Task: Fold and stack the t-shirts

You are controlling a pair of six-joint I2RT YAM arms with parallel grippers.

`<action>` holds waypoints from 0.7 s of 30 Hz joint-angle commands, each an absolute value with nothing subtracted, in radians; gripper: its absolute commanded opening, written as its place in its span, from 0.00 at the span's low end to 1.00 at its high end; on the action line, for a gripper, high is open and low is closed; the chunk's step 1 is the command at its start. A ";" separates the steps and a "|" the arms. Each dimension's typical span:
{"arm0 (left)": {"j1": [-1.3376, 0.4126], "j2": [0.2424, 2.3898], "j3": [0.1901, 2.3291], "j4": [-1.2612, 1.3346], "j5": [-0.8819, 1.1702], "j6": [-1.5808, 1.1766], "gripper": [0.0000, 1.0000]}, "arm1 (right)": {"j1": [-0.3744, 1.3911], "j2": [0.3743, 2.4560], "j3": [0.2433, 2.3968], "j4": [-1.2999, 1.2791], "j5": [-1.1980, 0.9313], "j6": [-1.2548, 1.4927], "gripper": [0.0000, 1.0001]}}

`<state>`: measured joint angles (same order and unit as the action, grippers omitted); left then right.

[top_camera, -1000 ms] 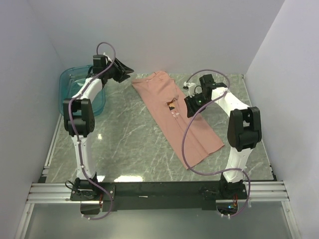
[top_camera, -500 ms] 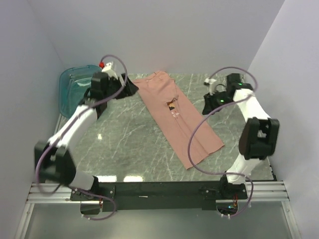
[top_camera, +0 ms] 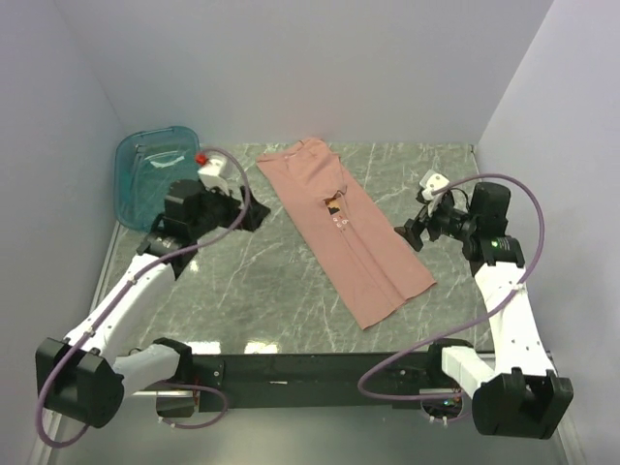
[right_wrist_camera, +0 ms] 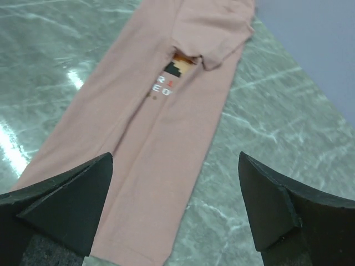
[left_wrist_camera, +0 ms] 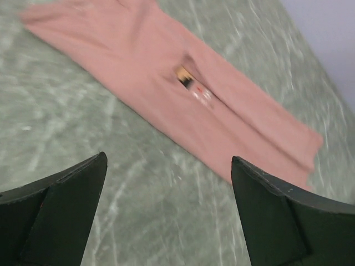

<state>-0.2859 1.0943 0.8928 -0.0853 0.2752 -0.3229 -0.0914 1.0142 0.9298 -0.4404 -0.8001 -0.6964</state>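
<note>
I go on moving my left gripper toward the near hem corner (top_camera: 364, 324) until the gripper's fingers are on either side of that corner, because both sides of the dusty-pink t-shirt (top_camera: 351, 243) lie folded to its middle.
A dusty-pink t-shirt (top_camera: 339, 228) lies flat on the marble table, both sides folded in so it forms a long narrow strip running from back centre to front right. Its small pixel print (top_camera: 334, 205) shows in the gap at the middle. My left gripper (top_camera: 254, 215) hovers just left of the strip, open and empty. To the right of the strip's lower half is my right gripper (top_camera: 409, 232), also open with nothing in it. The left wrist view shows the t-shirt (left_wrist_camera: 166, 94) ahead of the fingers (left_wrist_camera: 61, 205); in the right wrist view the t-shirt (right_wrist_camera: 138, 127) lies below the fingers (right_wrist_camera: 277, 210).
A translucent teal bin (top_camera: 155, 174) stands at the back left corner beside the left arm. White walls close in the table (top_camera: 242, 291) on three sides. The arm bases sit on a rail at the near edge.
Both arms have risen, the left also moving toward the near side and the right moving off to the right. Both grippers opened wider. The shirt has stayed in place.
</note>
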 commanded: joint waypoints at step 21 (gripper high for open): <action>-1.178 1.386 0.804 0.064 -0.075 -0.140 0.92 | -0.152 1.259 0.973 -0.821 -0.919 -1.052 0.98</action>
<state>-1.1294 1.3266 0.7567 -0.0059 0.0196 -0.1146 -0.1333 1.2926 0.9802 -0.8661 -0.9268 -1.0477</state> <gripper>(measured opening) 0.934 0.981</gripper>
